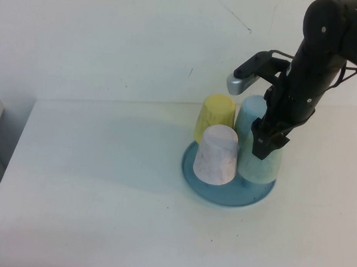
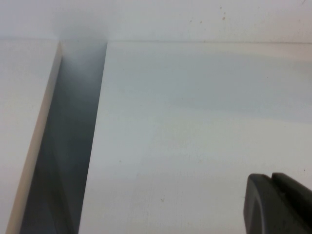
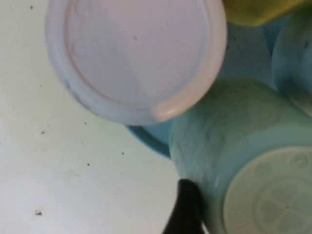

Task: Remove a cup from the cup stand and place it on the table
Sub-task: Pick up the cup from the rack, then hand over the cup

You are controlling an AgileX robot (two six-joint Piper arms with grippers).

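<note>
The mint-green cup (image 1: 258, 168) is standing upside down with the robot's right gripper around its base (image 3: 280, 200), so next the right gripper lifts it clear, tips it and passes it to the left gripper.
The pale mint-green cup (image 1: 264, 168) stands upside down on the round blue cup stand (image 1: 223, 194), at its right side. My right gripper (image 1: 269, 144) is lowered over this cup, with the jaws closed on it. In the right wrist view one dark finger (image 3: 185, 209) sits close beside the cup's wall (image 3: 214, 146); the other finger is out of view. My left gripper (image 2: 275, 183) is shut on nothing over bare white table (image 2: 195, 122); it does not show in the high view.
Three more upturned cups crowd the stand: pinkish-white (image 1: 216, 156) at the front left, yellow (image 1: 215, 114) behind it, light blue (image 1: 251, 113) just behind the mint one. White table (image 1: 103, 195) spreads left and in front of the stand. A dark gap (image 2: 68, 146) runs along the table's left edge.
</note>
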